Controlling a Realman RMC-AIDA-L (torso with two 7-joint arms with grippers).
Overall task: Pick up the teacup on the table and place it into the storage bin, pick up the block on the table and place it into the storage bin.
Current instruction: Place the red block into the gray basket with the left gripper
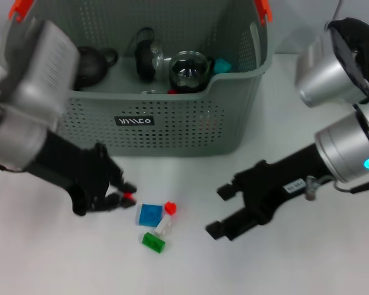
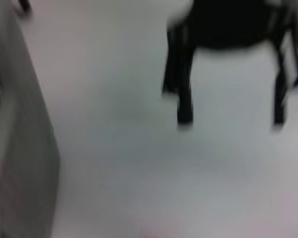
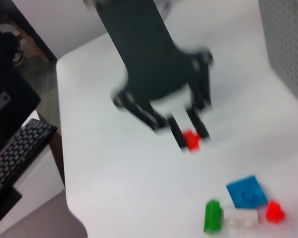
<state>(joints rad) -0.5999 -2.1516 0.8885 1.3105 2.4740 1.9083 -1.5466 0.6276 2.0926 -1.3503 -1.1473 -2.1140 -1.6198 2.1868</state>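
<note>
I should now lift the red block until it hangs over the storage bin's bottom, because my left gripper's fingers pinch it clear of the blue block.
The grey-green storage bin stands at the back, with several dark vessels inside, among them a round glass one. No teacup stands on the table. In front of the bin's left part, low over the table, my left gripper is shut on a small red block. The right wrist view shows that block pinched between the left gripper's fingertips. My right gripper hovers open and empty, right of the loose blocks.
A blue block, a red piece, a white block and a green block lie clustered between the grippers. The bin's wall is close beside the left wrist. A keyboard sits off the table's edge.
</note>
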